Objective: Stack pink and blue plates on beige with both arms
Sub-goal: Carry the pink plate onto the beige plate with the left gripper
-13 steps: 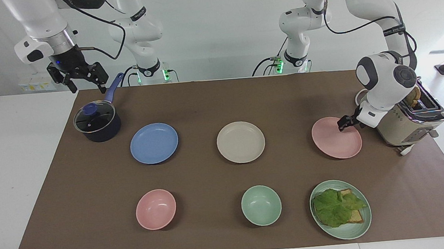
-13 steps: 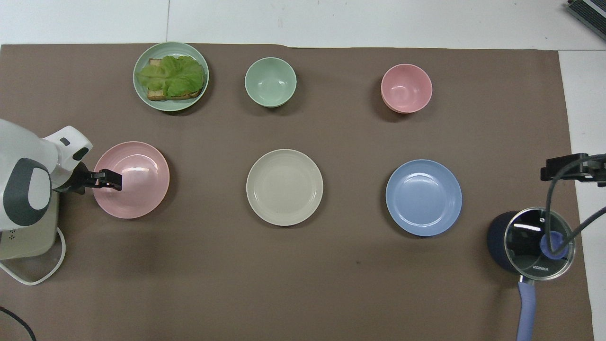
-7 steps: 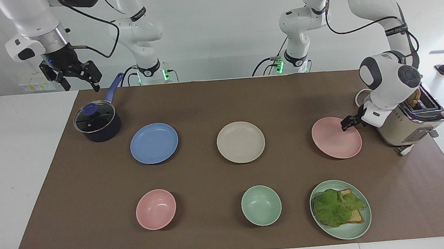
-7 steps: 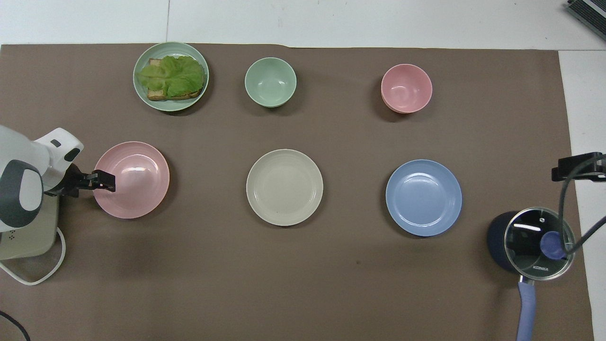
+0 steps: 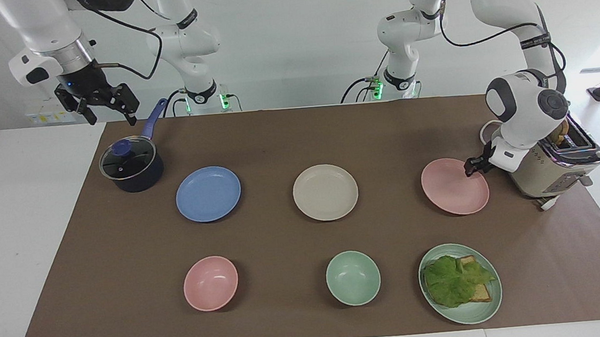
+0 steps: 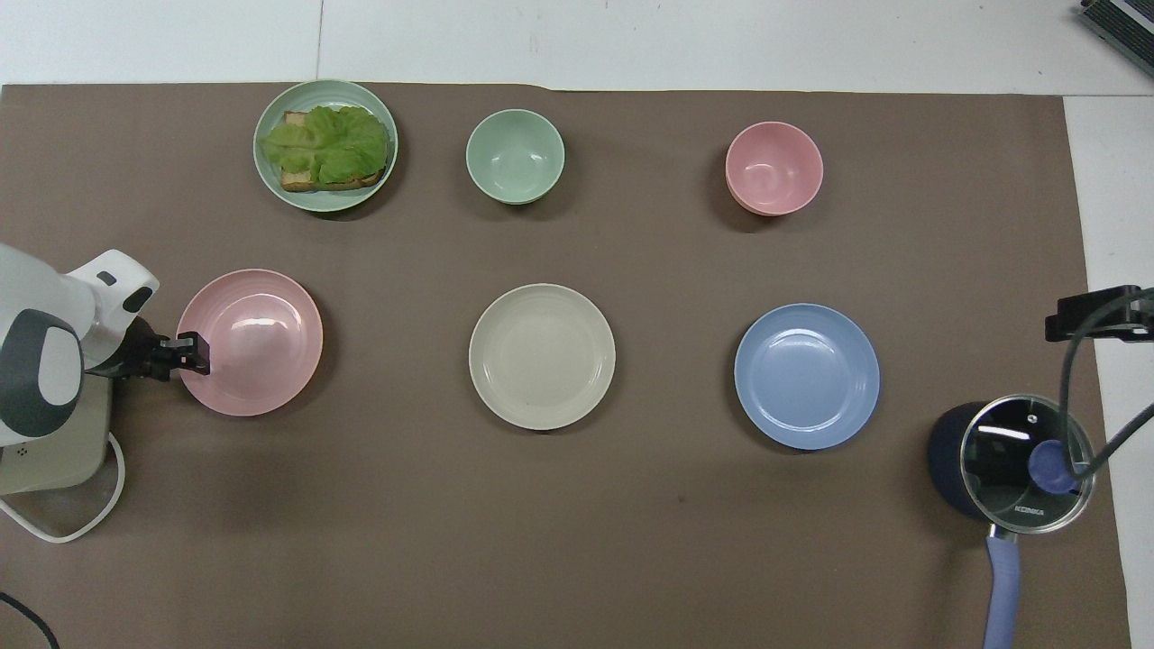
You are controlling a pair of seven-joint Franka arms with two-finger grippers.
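Note:
The blue plate (image 6: 807, 377) should fit over the pink and beige plates and hide them when I lower it, because their round rims (image 6: 542, 426) are equally wide.
The pink plate (image 5: 454, 188) (image 6: 257, 347) lies flat on the brown mat at the left arm's end, beside the toaster. My left gripper (image 5: 474, 165) (image 6: 185, 353) sits low at that plate's rim on the toaster side. The beige plate (image 5: 325, 192) (image 6: 542, 356) lies mid-table with nothing on it. The blue plate (image 5: 208, 193) (image 6: 807, 376) lies toward the right arm's end, bare as well. My right gripper (image 5: 111, 116) (image 6: 1095, 311) hangs open and empty in the air above the table edge beside the pot.
A dark lidded pot (image 5: 131, 168) with a blue handle stands next to the blue plate. A beige toaster (image 5: 552, 170) stands just under the left arm's wrist. Farther from the robots stand a pink bowl (image 5: 210, 282), a green bowl (image 5: 352, 278) and a green plate (image 5: 472, 316) of lettuce and toast.
My left gripper has drawn back from over the pink plate's inside to its rim by the toaster. The right gripper has lifted and shifted slightly outward. No plate has moved.

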